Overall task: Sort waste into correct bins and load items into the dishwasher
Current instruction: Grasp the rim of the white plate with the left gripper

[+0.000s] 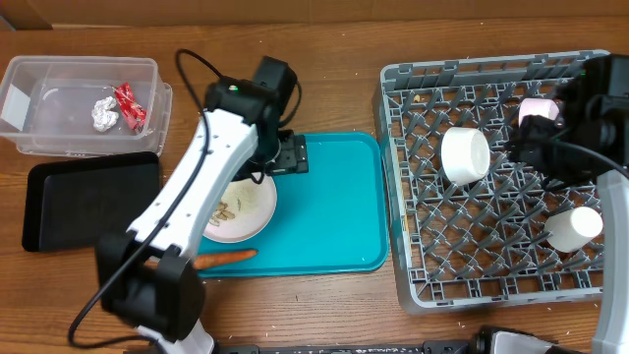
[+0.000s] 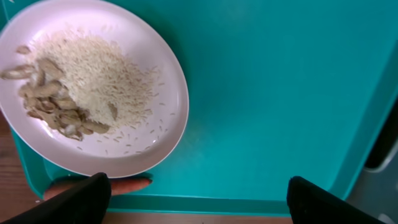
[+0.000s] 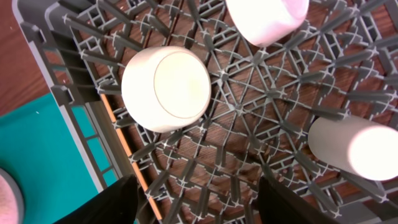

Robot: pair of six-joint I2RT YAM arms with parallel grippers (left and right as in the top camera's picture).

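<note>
My left gripper needs to hold the pink plate's rim and tip the rice and peanut shells (image 1: 229, 207) that are on the plate into the black tray (image 1: 90, 205) before loading the rack.
A pink plate (image 1: 244, 209) with rice and peanut shells sits on the teal tray (image 1: 334, 211); it also shows in the left wrist view (image 2: 93, 87). A carrot (image 1: 224, 258) lies at the tray's front edge (image 2: 127, 185). My left gripper (image 2: 198, 199) is open and empty above the tray, right of the plate. The grey dishwasher rack (image 1: 491, 177) holds a white cup (image 1: 464, 155), a pink cup (image 1: 538, 108) and another white cup (image 1: 575, 227). My right gripper (image 3: 198, 199) is open and empty over the rack, near the white cup (image 3: 165, 88).
A clear plastic bin (image 1: 84, 103) at the back left holds crumpled foil and a red wrapper. A black tray (image 1: 88, 197) lies in front of it. The left arm's cable runs along the arm towards the front left.
</note>
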